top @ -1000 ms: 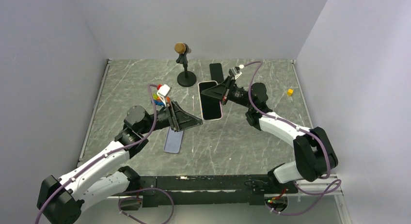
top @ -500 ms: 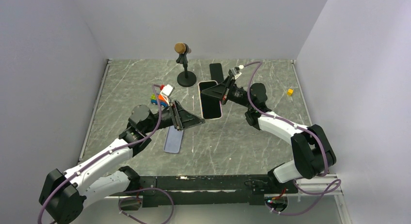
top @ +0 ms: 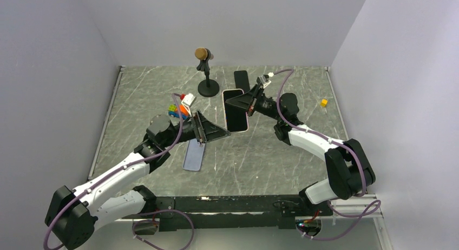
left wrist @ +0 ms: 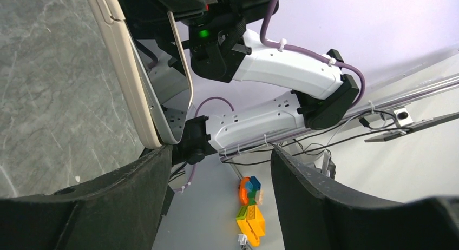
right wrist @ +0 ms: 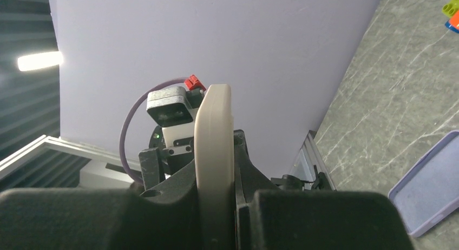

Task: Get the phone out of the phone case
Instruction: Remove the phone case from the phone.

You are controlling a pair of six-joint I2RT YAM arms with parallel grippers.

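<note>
I can see the case's rim bending away from the phone's gray edge outside the ends of my left gripper's fingers, so my left gripper should pinch that edge before my right gripper opens.
The phone in its cream case is held on edge over the middle of the table by my right gripper. In the right wrist view the gripper is shut on the case's thick cream edge. My left gripper is open and empty just left of the case's near end. In the left wrist view the cased phone hangs at the upper left. Its lower corner is just above my left finger and not between the jaws.
A lavender empty case lies on the table under my left arm and also shows in the right wrist view. A black phone, a microphone stand, toy bricks and a yellow block sit further back.
My left gripper has moved slightly to the right, closer to the held case. My right gripper has kept its hold and shifted only slightly.
</note>
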